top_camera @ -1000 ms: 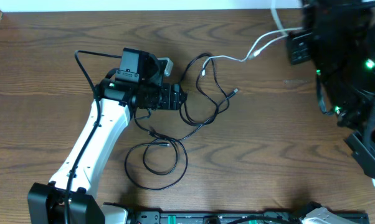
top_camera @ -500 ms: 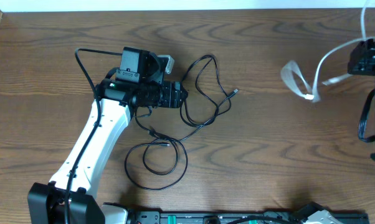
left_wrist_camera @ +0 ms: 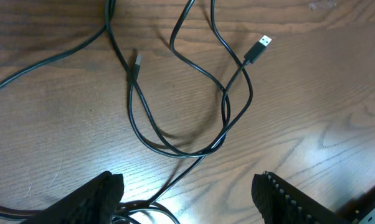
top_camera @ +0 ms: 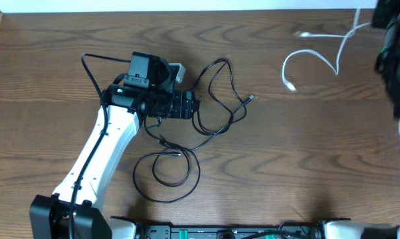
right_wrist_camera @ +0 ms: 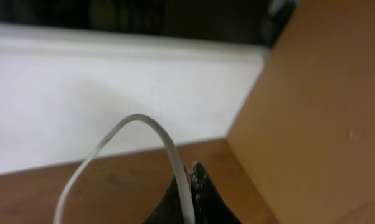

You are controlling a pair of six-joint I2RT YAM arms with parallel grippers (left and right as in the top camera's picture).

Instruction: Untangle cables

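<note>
The white cable (top_camera: pixel 345 46) is clear of the black tangle. My right gripper should now move toward the brown panel (right_wrist_camera: pixel 324 99) and let go of the cable over the wood there.
Tangled black cables (top_camera: pixel 216 99) lie at the table's middle, with another black loop (top_camera: pixel 167 174) nearer the front. My left gripper (top_camera: pixel 190 105) is open just left of the tangle. In the left wrist view one black strand (left_wrist_camera: pixel 175 180) runs between the gripper's (left_wrist_camera: pixel 187 202) spread fingers, and a USB plug (left_wrist_camera: pixel 259 50) lies beyond. The white cable (top_camera: pixel 307 56) curls apart at the far right, its end rising toward the top edge. My right gripper (right_wrist_camera: pixel 192 183) is shut on the white cable (right_wrist_camera: pixel 144 121), lifted high near the table's corner.
The right arm (top_camera: pixel 396 60) is a dark blur along the right edge. A white wall (right_wrist_camera: pixel 100 93) borders the table's far side. The left arm's white link (top_camera: pixel 100 159) crosses the front left, with its own black lead (top_camera: pixel 90 70) looping behind.
The right gripper has pulled the white cable out of the black tangle and carried it to the far right corner. The left arm and black cables have not moved.
</note>
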